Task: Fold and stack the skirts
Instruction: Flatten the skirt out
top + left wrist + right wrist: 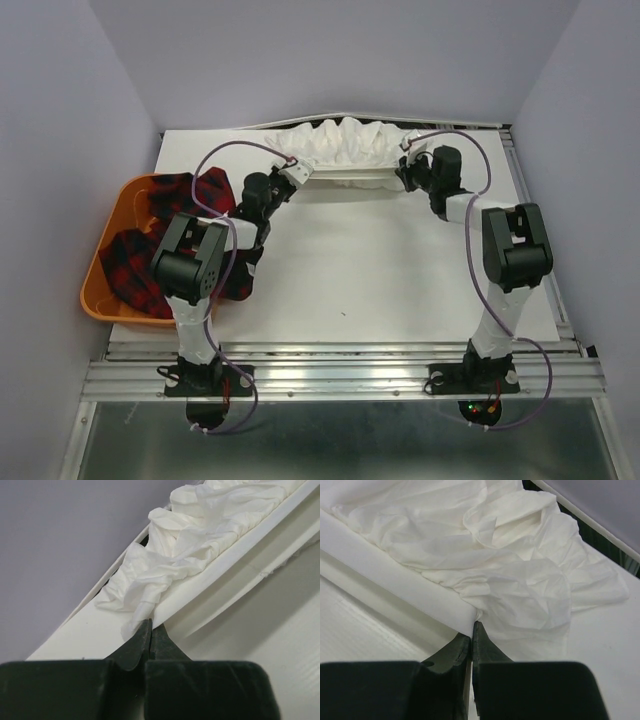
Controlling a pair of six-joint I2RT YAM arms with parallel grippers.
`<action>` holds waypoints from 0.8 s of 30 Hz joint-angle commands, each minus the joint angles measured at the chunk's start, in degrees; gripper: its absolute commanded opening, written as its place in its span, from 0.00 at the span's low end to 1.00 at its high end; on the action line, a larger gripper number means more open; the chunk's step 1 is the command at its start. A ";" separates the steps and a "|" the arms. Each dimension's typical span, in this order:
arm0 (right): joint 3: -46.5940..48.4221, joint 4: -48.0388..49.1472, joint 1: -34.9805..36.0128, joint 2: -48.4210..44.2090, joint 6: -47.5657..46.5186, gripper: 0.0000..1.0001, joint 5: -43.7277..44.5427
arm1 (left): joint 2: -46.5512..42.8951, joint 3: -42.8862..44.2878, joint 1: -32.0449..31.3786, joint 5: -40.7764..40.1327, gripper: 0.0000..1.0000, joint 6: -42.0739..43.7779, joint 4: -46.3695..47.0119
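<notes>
I should pull the white skirt (350,142) over the table's clear middle (350,265) before my right gripper takes the skirt's far corner, because the skirt is bunched up against the table's far edge.
The white ruffled skirt (345,148) lies stretched across the far edge of the table, its smooth waistband toward me. My left gripper (297,172) is shut on the skirt's left end (150,587), pinching the band corner between the fingers. My right gripper (408,163) is shut on the skirt's right end (520,590), pinching the band edge. Both hold it taut just above the table. Red-and-black plaid skirts (135,262) lie heaped in the orange basket, one (213,187) draped over its rim under my left arm.
The orange plastic basket (96,288) stands at the table's left edge. The white table surface (350,270) runs between the arms. Grey walls close in at the back and both sides, close behind the skirt.
</notes>
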 commanded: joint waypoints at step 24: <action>-21.02 -37.05 -4.43 -21.92 -28.10 0.09 -7.65 | -20.19 -7.12 -11.16 4.00 0.16 6.89 -50.34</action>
